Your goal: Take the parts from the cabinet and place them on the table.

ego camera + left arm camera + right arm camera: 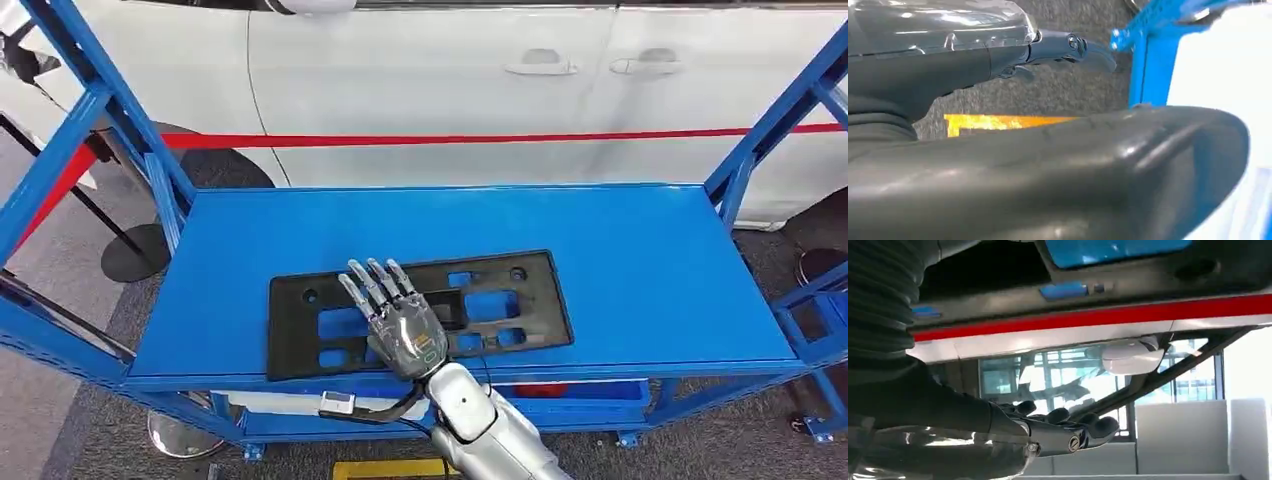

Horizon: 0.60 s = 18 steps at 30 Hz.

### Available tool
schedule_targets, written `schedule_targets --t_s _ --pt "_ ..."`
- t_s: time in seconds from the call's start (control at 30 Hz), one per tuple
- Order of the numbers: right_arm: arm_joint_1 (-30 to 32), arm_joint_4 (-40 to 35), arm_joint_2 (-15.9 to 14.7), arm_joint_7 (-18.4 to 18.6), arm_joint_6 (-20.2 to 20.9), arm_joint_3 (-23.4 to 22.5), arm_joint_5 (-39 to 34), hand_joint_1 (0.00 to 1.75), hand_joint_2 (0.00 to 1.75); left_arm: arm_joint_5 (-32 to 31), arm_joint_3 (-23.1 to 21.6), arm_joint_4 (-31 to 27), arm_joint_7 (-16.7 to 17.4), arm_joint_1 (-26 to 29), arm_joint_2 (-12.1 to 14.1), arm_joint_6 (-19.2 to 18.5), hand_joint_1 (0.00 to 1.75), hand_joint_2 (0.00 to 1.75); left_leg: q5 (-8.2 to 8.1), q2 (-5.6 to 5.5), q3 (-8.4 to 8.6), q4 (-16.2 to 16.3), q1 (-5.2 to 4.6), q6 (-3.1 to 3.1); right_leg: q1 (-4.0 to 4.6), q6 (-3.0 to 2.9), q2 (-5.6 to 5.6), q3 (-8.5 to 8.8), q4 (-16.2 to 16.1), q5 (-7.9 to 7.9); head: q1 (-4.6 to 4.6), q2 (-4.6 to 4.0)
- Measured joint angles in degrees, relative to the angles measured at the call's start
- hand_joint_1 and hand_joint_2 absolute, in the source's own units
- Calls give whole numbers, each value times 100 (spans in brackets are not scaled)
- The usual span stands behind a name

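A raised rim (562, 296) goes straight around the black part (541, 302), so the black part will tilt as one piece and stay straight when the robot carries its near edge.
A flat black plastic part (500, 300) with several rectangular cut-outs lies on the blue shelf top (620, 240), near its front edge. My right hand (395, 315) is over the left half of the part, palm down, fingers stretched forward and spread, holding nothing. In the right wrist view the fingers (1088, 430) stand a little off the part (1148, 275). My left hand (1048, 150) hangs low beside a blue shelf leg (1143, 65), above the grey floor, its fingers straight and empty.
Slanted blue frame posts rise at the shelf's left (110, 120) and right (770, 130). A white car (420, 90) with a red band (450, 139) stands close behind. A yellow floor mark (390, 468) lies in front, and a black stand base (130, 255) at the left.
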Motion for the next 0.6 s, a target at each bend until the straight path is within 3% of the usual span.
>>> schedule_targets --t_s 0.03,0.07,0.1,0.17,0.23,0.27,0.3,0.37,0.4,0.43,0.47,0.5,0.57,0.6 --pt "-2 17 -4 9 -2 0 0 0 175 -15 -17 0 -9 -1 -4 0 0 0 -13 -7 18 8 0 -16 3 -29 0 210 -520 304 2 0" --pt "-9 35 -11 28 -2 0 0 0 175 -22 -26 0 -15 0 -9 -2 0 0 -26 -9 25 12 -1 -34 10 -69 -1 399 -992 492 2 0" --pt "-10 61 -20 31 -2 0 2 0 175 -24 -37 0 -17 -5 -9 -2 0 0 -42 -15 16 40 -47 -63 47 -72 1 419 -1073 473 -2 0" --pt "-6 94 -33 31 -2 0 2 0 175 -28 -66 0 -24 1 -9 0 0 0 -25 -8 9 22 -43 -117 42 -102 20 390 -1077 502 -4 0" --pt "-6 124 -39 33 -2 0 4 0 175 -28 -74 2 -28 1 -4 -2 0 0 14 -7 8 -9 -29 -196 31 -193 20 387 -1140 574 0 0" --pt "-6 138 -39 33 -2 0 4 0 175 -30 -76 2 -42 7 -2 -2 0 0 -110 5 -29 80 -10 -227 6 -228 2 384 -1176 620 -4 0" --pt "-9 142 -39 33 -2 0 2 0 175 -30 -83 2 -57 9 -9 -11 0 0 -338 9 -105 294 -11 -250 1 -260 -3 357 -1181 643 -13 0" --pt "15 142 -48 -18 -2 0 -13 0 175 -30 -87 2 -70 5 -9 -11 0 0 -912 11 -419 1188 15 -298 13 -282 -20 275 -1175 696 -11 0" --pt "36 142 -55 -41 -2 -2 -22 0 175 -30 -87 2 -70 7 -9 -9 0 0 -1080 11 -534 1554 15 -311 18 -285 -23 231 -1172 712 -11 0" --pt "57 142 -59 -68 -2 -4 -24 0 175 -30 -87 4 -70 15 -9 -9 0 0 -1108 11 -554 1711 15 -315 18 -281 -22 187 -1162 733 -13 0" --pt "80 142 -61 -77 -2 -11 -22 0 175 -30 -90 4 -70 20 -9 -7 0 0 -1006 11 -434 1579 15 -313 18 -270 -19 146 -1151 752 -13 0" --pt "98 140 -61 -88 -2 -15 -22 0 175 -28 -87 4 -74 20 -7 -2 0 0 -830 11 -200 1222 15 -300 18 -255 -19 112 -1134 771 -13 0" --pt "121 109 -59 -107 -2 -22 -20 0 175 -17 -87 4 -76 5 2 13 0 0 -474 12 491 123 14 -247 18 -217 -21 69 -1087 802 -13 0" --pt "136 78 -57 -107 -2 -28 -11 0 175 -17 -87 4 -76 -7 2 20 0 0 -575 11 544 -47 -35 -209 56 -178 -29 61 -1077 825 -9 0"
